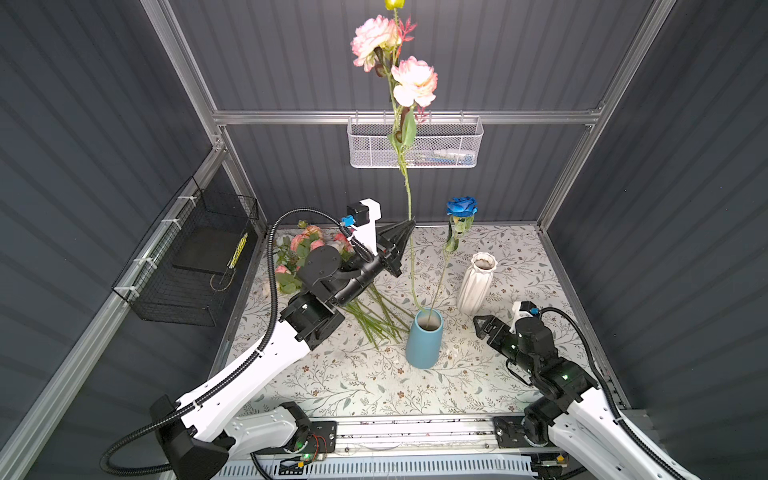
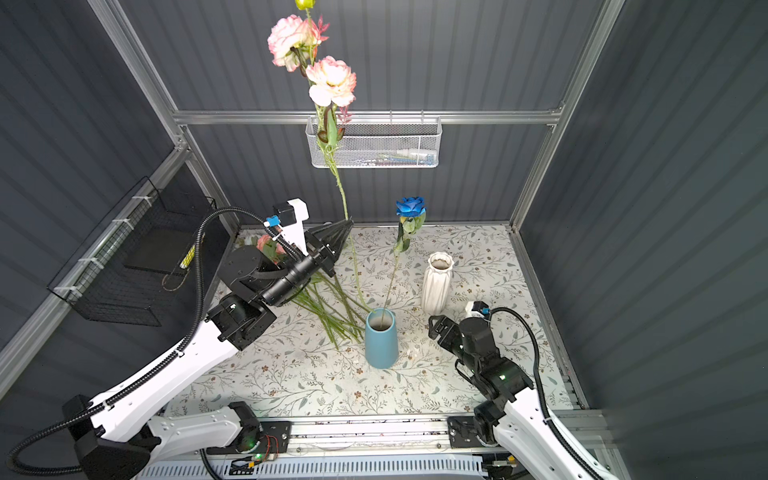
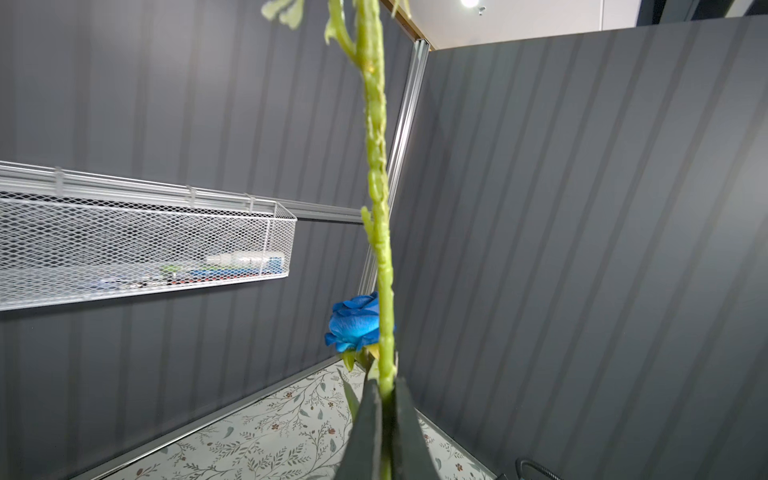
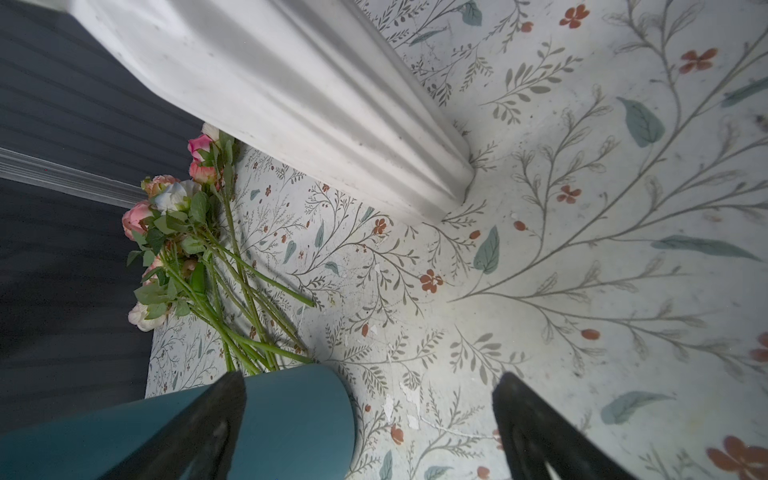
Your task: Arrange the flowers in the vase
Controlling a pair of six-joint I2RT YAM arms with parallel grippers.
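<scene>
My left gripper is holding the pink peony upright with its stem's lower end [image 1: 417, 303] at the blue vase's opening [image 1: 429, 320], so I should keep lowering it until the stem rests inside.
A tall pink peony stem [image 1: 409, 199] [image 3: 378, 187] rises above the table, and my left gripper [image 1: 411, 224] [image 2: 350, 224] [image 3: 386, 395] is shut on it partway up. Its two blooms [image 1: 413, 81] [image 2: 332, 81] stand high against the back wall, and its foot goes into the blue vase [image 1: 424, 340] [image 2: 380, 340] [image 4: 282, 415]. A deep blue rose [image 1: 461, 206] [image 2: 410, 206] [image 3: 355, 322] also stands in that vase. Several more flowers [image 1: 307, 249] [image 2: 270, 247] [image 4: 178, 232] lie in a pile at the back left. My right gripper [image 1: 478, 328] [image 2: 433, 328] [image 4: 370, 380] is open and empty, low beside the blue vase.
A white ribbed vase [image 1: 477, 282] [image 2: 436, 282] [image 4: 291, 91] stands just behind my right gripper. A white mesh basket [image 1: 415, 145] [image 3: 145, 241] hangs on the back wall, and a black wire basket [image 1: 187, 257] on the left wall. Dark walls close in three sides.
</scene>
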